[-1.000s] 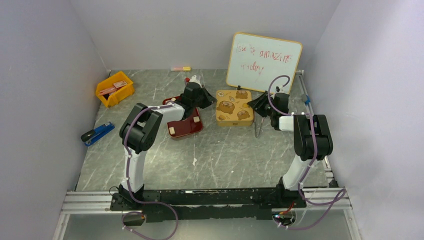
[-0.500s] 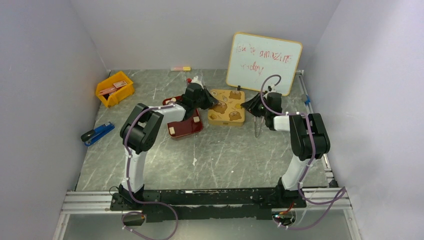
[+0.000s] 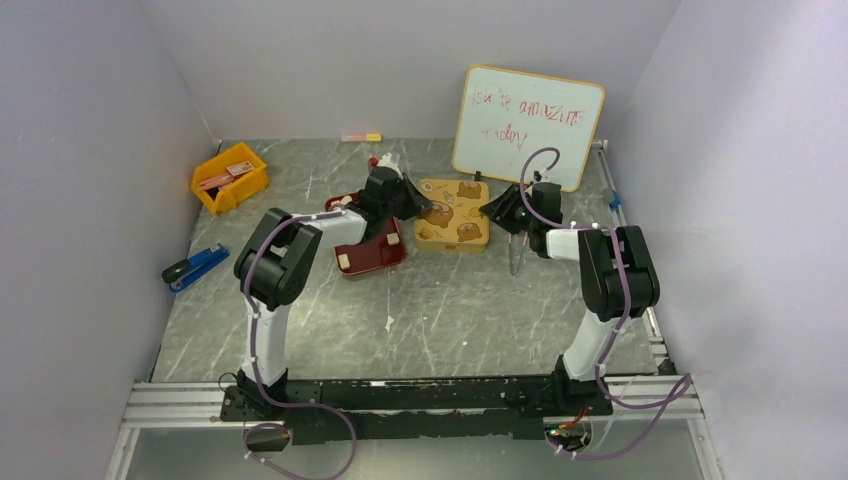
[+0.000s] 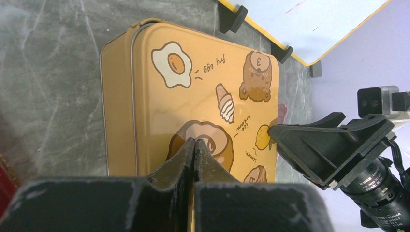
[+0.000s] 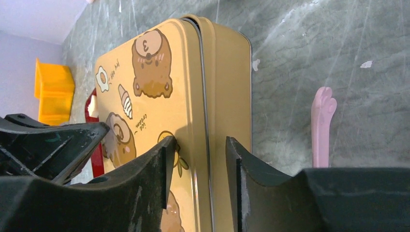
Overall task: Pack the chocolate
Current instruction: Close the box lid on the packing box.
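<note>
The gold tin's lid has a gap at its back corner (image 4: 147, 22), so next my left gripper comes up off the bear and pushes down by the fried egg (image 4: 171, 65).
The gold tin with bear pictures (image 3: 455, 215) lies closed on the table between my two grippers. My left gripper (image 4: 194, 141) is shut, with its tips over the tin's lid (image 4: 193, 82) near the left side. Fingers apart, my right gripper (image 5: 198, 141) straddles the tin's right edge (image 5: 212, 96), one finger on the lid and one beside the side wall. The dark red tray (image 3: 368, 256) sits left of the tin, partly under my left arm. Three pale blocks (image 3: 343, 261) show on it.
A whiteboard (image 3: 527, 122) stands behind the tin. A pink paw-shaped stick (image 5: 321, 125) lies on the table just right of the tin. A yellow bin (image 3: 230, 178) and a blue stapler (image 3: 195, 266) are at the left, and a small marker (image 3: 361, 137) lies by the back wall.
The gold tin has slid a little to the left, toward the red tray. My right gripper moved left with it, and my left gripper drew back slightly.
</note>
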Controlling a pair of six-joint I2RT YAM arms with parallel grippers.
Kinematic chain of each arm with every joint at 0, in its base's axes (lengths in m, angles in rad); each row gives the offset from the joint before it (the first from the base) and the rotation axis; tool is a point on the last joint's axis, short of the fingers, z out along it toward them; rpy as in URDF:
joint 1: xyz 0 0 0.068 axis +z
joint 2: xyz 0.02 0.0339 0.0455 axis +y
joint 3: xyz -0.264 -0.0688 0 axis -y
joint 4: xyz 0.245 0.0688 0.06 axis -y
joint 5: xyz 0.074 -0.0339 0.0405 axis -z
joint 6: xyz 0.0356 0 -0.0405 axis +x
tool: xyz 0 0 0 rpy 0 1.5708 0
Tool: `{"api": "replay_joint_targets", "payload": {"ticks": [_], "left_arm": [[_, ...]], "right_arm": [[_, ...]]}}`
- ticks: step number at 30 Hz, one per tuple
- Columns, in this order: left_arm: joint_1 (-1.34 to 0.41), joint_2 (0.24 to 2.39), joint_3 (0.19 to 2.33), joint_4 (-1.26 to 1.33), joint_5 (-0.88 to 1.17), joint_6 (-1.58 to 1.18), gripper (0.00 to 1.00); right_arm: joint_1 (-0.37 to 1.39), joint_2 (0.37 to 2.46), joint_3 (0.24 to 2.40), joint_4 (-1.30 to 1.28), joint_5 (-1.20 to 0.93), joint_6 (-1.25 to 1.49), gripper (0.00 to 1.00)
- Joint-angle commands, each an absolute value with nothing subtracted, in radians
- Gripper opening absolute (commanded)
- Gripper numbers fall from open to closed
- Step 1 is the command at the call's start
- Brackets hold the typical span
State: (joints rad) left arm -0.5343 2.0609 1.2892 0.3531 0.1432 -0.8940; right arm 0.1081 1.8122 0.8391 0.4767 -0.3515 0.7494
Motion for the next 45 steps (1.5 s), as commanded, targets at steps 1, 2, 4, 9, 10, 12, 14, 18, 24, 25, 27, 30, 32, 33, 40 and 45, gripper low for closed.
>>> {"api": "replay_joint_targets", "payload": {"ticks": [1, 2, 4, 9, 10, 12, 14, 18, 24, 25, 27, 30, 32, 33, 40, 45], "left_arm": [[-0.517, 1.969, 1.27, 0.38, 0.13, -0.855, 0.05], [-0.513, 1.964, 1.271, 0.38, 0.132, -0.851, 0.06], [-0.506, 1.953, 1.274, 0.38, 0.13, -0.845, 0.06], [-0.48, 1.943, 1.272, 0.393, 0.134, -0.839, 0.1], [-0.474, 1.946, 1.272, 0.395, 0.137, -0.839, 0.11], [-0.463, 1.958, 1.272, 0.403, 0.148, -0.844, 0.12], [-0.455, 1.976, 1.275, 0.413, 0.164, -0.85, 0.13], [-0.444, 2.025, 1.289, 0.428, 0.197, -0.863, 0.13], [-0.44, 2.085, 1.322, 0.439, 0.229, -0.868, 0.13], [-0.439, 2.093, 1.327, 0.44, 0.235, -0.869, 0.14], [-0.438, 2.105, 1.33, 0.445, 0.243, -0.875, 0.14], [-0.435, 2.116, 1.331, 0.457, 0.249, -0.883, 0.14], [-0.434, 2.125, 1.336, 0.459, 0.254, -0.885, 0.14], [-0.434, 2.129, 1.341, 0.458, 0.258, -0.886, 0.14], [-0.434, 2.146, 1.363, 0.445, 0.265, -0.883, 0.15], [-0.435, 2.16, 1.383, 0.436, 0.271, -0.882, 0.15]], "right_arm": [[0.12, 1.815, 0.878, 0.382, -0.341, 0.716, 0.47], [0.118, 1.817, 0.888, 0.38, -0.342, 0.715, 0.47], [0.118, 1.819, 0.899, 0.377, -0.342, 0.717, 0.47], [0.114, 1.834, 0.94, 0.363, -0.342, 0.714, 0.47], [0.114, 1.84, 0.95, 0.361, -0.343, 0.713, 0.47], [0.114, 1.853, 0.97, 0.354, -0.344, 0.711, 0.47], [0.115, 1.865, 0.988, 0.345, -0.34, 0.708, 0.47], [0.112, 1.875, 1.0, 0.339, -0.336, 0.704, 0.48], [0.106, 1.898, 1.019, 0.339, -0.336, 0.702, 0.48], [0.106, 1.9, 1.022, 0.338, -0.336, 0.701, 0.48], [0.106, 1.905, 1.026, 0.338, -0.336, 0.702, 0.48], [0.105, 1.904, 1.026, 0.334, -0.335, 0.7, 0.48], [0.103, 1.9, 1.019, 0.335, -0.334, 0.698, 0.48], [0.103, 1.898, 1.015, 0.337, -0.333, 0.697, 0.48], [0.1, 1.913, 1.011, 0.34, -0.346, 0.698, 0.48], [0.1, 1.919, 0.996, 0.351, -0.35, 0.702, 0.48]]}}
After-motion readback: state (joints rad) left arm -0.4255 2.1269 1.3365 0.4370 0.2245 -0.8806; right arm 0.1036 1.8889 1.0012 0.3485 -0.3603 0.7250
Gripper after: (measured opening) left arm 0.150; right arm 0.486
